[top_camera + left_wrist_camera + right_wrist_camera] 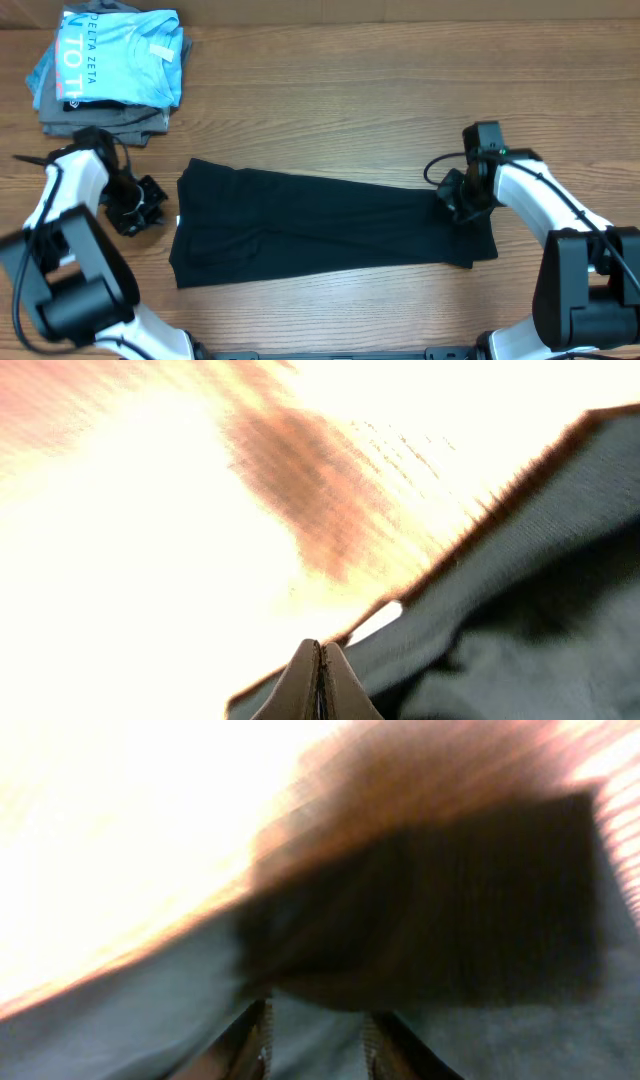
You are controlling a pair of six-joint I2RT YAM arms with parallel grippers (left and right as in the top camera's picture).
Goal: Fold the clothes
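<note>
The black T-shirt's tagged edge stops short of my closed left gripper, which is out over wood, so next I move the gripper back in over the folded fabric.
The clothes, a black T-shirt, lie folded into a long strip across the middle of the wooden table. My left gripper is moving above the table just off the shirt's left end. In the left wrist view its fingertips are pressed together with nothing between them, and the shirt's edge with a small white tag lies just ahead. My right gripper is low over the shirt's right end. Its jaws stand apart in the right wrist view, with dark fabric below and ahead of them.
A folded light blue T-shirt with white lettering lies on grey folded garments at the back left corner. Both white arms reach in from the near edge of the table.
</note>
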